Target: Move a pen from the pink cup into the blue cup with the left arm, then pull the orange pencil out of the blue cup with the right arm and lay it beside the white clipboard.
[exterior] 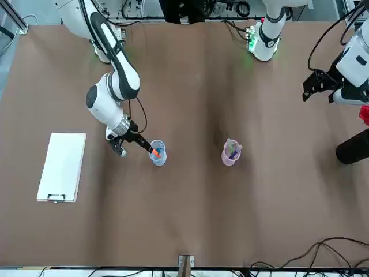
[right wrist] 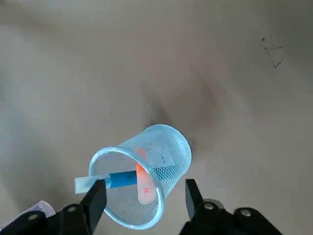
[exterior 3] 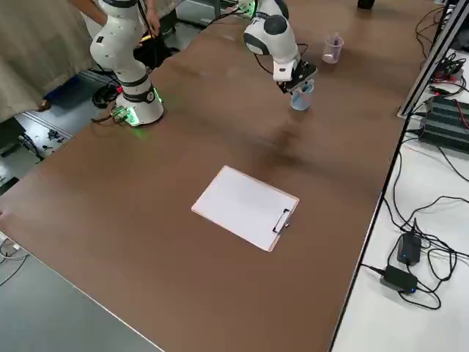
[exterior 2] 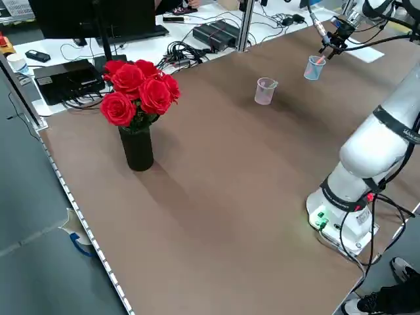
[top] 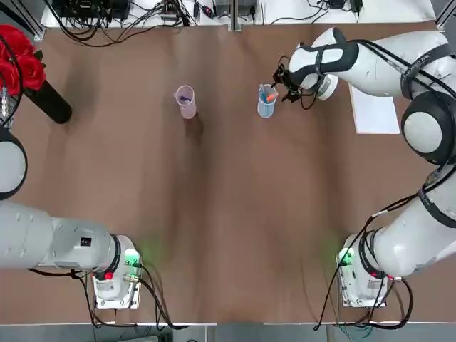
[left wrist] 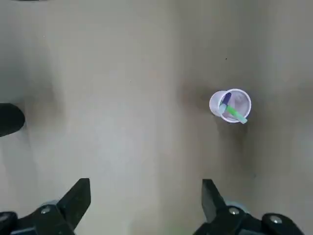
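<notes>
The orange marker (right wrist: 145,188) lies across the blue pen (right wrist: 136,177) with room around it. It will slide out alone when I pull it.
The blue cup (top: 266,101) (right wrist: 146,181) stands on the table with the blue pen (right wrist: 122,178) and the orange marker (right wrist: 143,185) (exterior: 157,152) leaning inside it. My right gripper (right wrist: 142,196) (top: 280,84) (exterior: 150,148) hangs at the cup's rim, open, its fingers on either side of the marker's top and not touching it. The pink cup (top: 185,100) (left wrist: 230,105) stands to the blue cup's left and holds a purple and a green pen. My left gripper (left wrist: 144,196) (exterior: 317,88) is open and empty, high above the table's left part. The white clipboard (exterior: 61,167) (exterior 3: 247,206) lies flat right of the blue cup.
A black vase of red roses (exterior 2: 136,105) (top: 44,100) stands at the table's far left. Cables and electronics (top: 142,14) run along the far edge. The arms' bases (top: 114,278) (top: 367,278) sit at the near edge.
</notes>
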